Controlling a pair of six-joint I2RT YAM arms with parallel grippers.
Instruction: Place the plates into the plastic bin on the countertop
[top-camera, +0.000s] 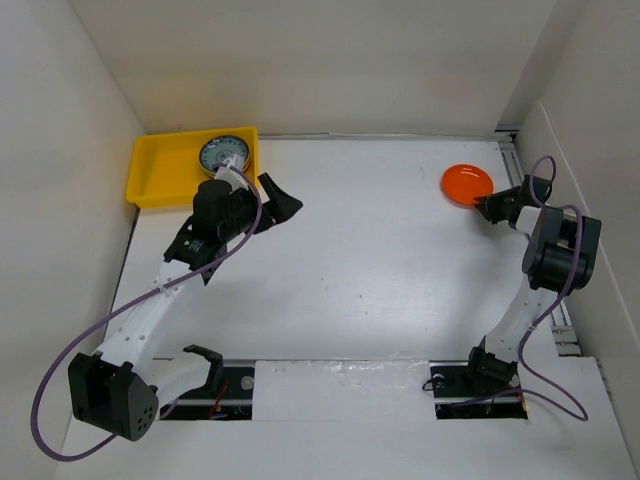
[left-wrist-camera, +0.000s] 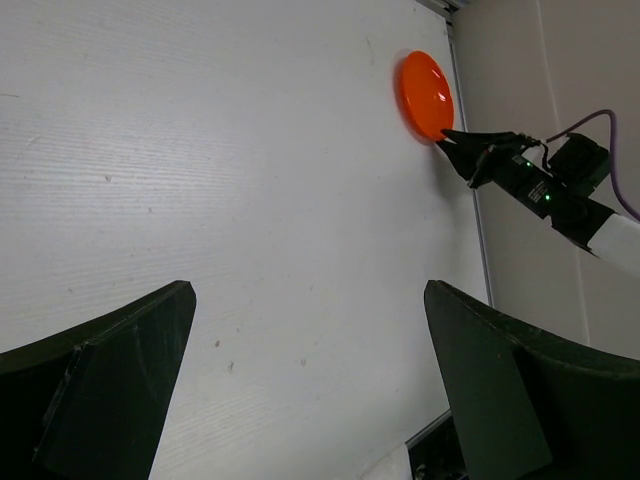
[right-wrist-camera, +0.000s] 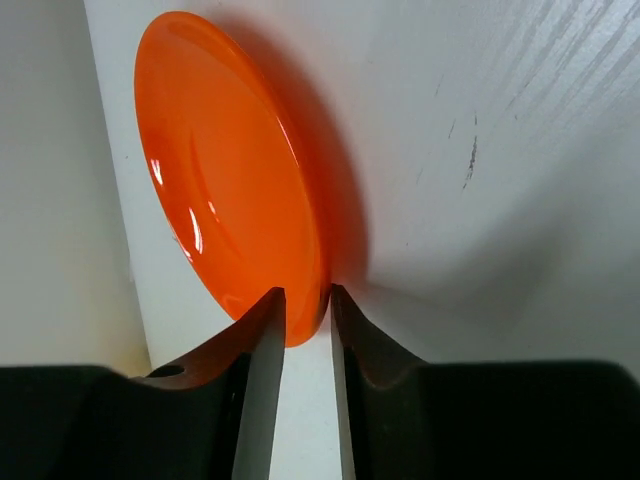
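My right gripper should carry the orange plate halfway and hand its free rim (top-camera: 446, 181) to my left gripper, because the yellow plastic bin (top-camera: 166, 172) is too far away for my right gripper to reach.
An orange plate (top-camera: 467, 184) (left-wrist-camera: 424, 95) (right-wrist-camera: 230, 170) lies on the white countertop (top-camera: 380, 260) at the far right. My right gripper (top-camera: 487, 208) (right-wrist-camera: 305, 292) is shut on its near rim, one finger over the top face and one under the edge. The yellow plastic bin (top-camera: 160, 165) sits at the far left, with a teal-patterned plate (top-camera: 225, 153) in its right end. My left gripper (top-camera: 283, 205) (left-wrist-camera: 310, 290) hovers just right of the bin, wide open with nothing between its fingers.
White walls (top-camera: 60, 200) enclose the counter on the left, back and right. A metal rail (top-camera: 510, 150) runs along the right wall next to the orange plate. Both arm bases (top-camera: 340, 385) sit at the near edge.
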